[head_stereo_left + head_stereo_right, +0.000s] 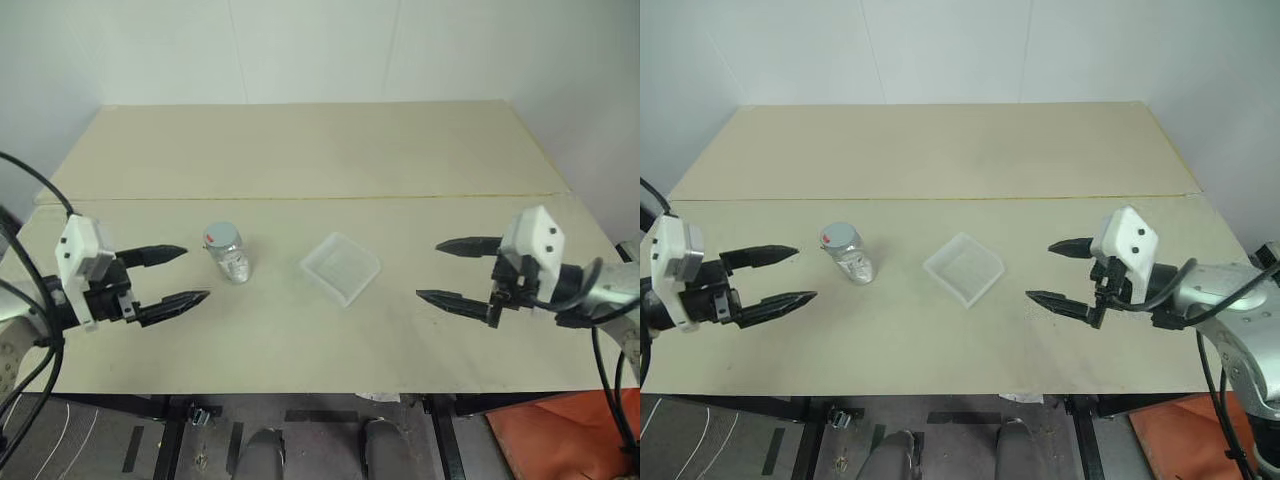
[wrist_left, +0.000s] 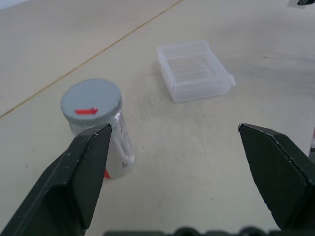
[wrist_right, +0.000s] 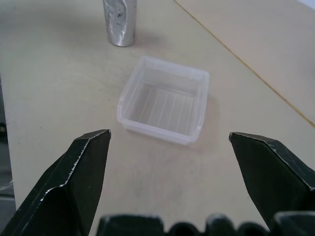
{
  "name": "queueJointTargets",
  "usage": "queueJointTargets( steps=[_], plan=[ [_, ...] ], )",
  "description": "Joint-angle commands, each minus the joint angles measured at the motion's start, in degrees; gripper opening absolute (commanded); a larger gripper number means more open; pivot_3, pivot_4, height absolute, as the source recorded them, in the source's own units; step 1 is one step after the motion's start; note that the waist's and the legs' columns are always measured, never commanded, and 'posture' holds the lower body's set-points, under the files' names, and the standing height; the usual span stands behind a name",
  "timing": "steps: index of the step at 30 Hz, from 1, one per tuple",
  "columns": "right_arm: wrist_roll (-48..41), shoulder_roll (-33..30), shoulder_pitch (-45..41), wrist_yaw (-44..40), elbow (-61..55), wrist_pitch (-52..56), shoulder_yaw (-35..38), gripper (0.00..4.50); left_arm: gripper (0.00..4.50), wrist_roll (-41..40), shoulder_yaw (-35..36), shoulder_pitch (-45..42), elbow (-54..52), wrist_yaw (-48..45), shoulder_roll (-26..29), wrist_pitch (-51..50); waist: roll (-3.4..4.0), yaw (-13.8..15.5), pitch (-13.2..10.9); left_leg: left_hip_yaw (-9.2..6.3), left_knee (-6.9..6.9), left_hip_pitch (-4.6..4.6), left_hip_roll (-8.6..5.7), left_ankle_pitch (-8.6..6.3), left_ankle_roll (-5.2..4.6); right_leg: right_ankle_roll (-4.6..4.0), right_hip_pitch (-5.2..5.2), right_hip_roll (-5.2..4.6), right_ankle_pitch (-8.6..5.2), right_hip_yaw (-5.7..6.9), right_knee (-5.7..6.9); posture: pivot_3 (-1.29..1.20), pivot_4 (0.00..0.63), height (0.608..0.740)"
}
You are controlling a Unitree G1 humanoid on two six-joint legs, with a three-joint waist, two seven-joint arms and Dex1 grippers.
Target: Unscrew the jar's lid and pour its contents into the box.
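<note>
I expect the grey lid point(image 1: 221, 235) to come away whole and uncover a threaded neck when I unscrew it, because its deep rim point(image 2: 93, 121) wraps down around the jar's top.
The jar point(image 1: 231, 258) stands upright on the table, left of centre, its silvery sides shining. Its grey lid point(image 2: 91, 102) with a red mark sits screwed on top. The clear ribbed box point(image 1: 341, 267) lies empty near the table's middle, to the right of the jar. My left gripper point(image 1: 190, 276) hovers open a short way left of the jar, fingers pointing toward it, nothing between them. My right gripper point(image 1: 440, 270) is open too, off to the right of the box and aimed at it. The box point(image 3: 165, 101) and the jar point(image 3: 120, 20) beyond it lie ahead of my right gripper.
The beige table point(image 1: 300, 150) has a seam point(image 1: 300, 198) running across it behind the objects. A white wall stands behind its far edge. An orange object point(image 1: 560, 440) lies on the floor at the lower right, below the table's front edge.
</note>
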State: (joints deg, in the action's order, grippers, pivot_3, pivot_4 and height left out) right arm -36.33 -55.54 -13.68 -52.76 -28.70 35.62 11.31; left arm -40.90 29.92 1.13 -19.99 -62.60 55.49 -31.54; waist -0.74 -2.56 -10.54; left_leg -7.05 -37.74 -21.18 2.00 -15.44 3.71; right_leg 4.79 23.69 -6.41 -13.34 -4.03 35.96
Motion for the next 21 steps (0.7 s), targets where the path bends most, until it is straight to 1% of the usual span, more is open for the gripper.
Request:
queueJointTargets(
  steps=[1,4,9,13,16,18,21],
  plan=[
    [1.02,-0.12,-2.73,-1.36,1.32,-1.51,-1.31,4.5,4.48,-1.27,3.08,0.16,-1.91,0.68,-0.1,0.16,0.0,0.01,0.0,0.0,0.0,0.01,0.0,0.0,0.0,0.0,-0.02,0.0,0.0,0.0,0.0,0.0,0.15,0.74],
    [2.06,-0.89,-2.94,-2.18,1.79,-1.5,-1.5,4.5,4.48,-0.36,3.13,2.08,-3.26,2.13,-1.85,0.74,0.0,0.08,0.0,0.0,0.0,0.04,0.0,0.0,0.0,0.01,-0.08,0.0,0.0,0.01,-0.03,0.0,0.15,0.74],
    [0.98,-1.99,-3.32,-5.1,3.76,-2.05,1.52,4.5,4.48,0.08,2.7,1.76,-2.8,3.56,-2.95,1.21,-0.01,0.09,-0.01,-0.01,0.0,0.01,0.0,0.0,0.0,0.0,-0.03,0.0,0.0,0.01,-0.03,0.0,0.15,0.74],
    [-1.63,-2.07,1.32,-6.85,1.35,-0.97,6.24,4.5,4.48,1.01,2.33,2.34,-0.79,1.61,-1.63,1.51,-0.01,0.15,-0.01,0.0,0.0,0.01,0.0,-0.01,-0.01,0.0,-0.05,0.0,0.0,0.01,-0.05,0.0,0.15,0.74],
    [-2.86,-2.12,5.18,-7.06,-0.41,-0.03,9.36,4.5,4.48,3.3,1.24,3.28,1.05,2.04,-2.12,2.51,-0.01,0.14,0.0,0.0,0.0,0.0,0.0,-0.03,-0.05,0.0,-0.04,0.0,-0.01,0.01,-0.06,0.0,0.15,0.74],
    [-4.22,-2.31,5.15,-7.87,0.66,0.07,10.69,4.5,4.48,4.2,0.16,2.83,0.77,4.35,-4.18,3.39,-0.01,-0.11,0.0,0.02,0.0,0.02,0.0,-0.03,-0.05,0.0,-0.05,0.0,0.0,0.0,-0.04,0.0,0.15,0.74],
    [-2.8,-2.48,3.94,-7.11,0.79,-0.83,8.73,4.5,4.48,6.7,-2.2,1.06,2.31,7.98,-7.55,5.67,-0.01,-0.04,0.0,0.05,0.0,0.18,0.02,-0.03,-0.06,-0.01,-0.2,0.02,0.01,-0.02,-0.02,0.0,0.15,0.74]
  ],
)
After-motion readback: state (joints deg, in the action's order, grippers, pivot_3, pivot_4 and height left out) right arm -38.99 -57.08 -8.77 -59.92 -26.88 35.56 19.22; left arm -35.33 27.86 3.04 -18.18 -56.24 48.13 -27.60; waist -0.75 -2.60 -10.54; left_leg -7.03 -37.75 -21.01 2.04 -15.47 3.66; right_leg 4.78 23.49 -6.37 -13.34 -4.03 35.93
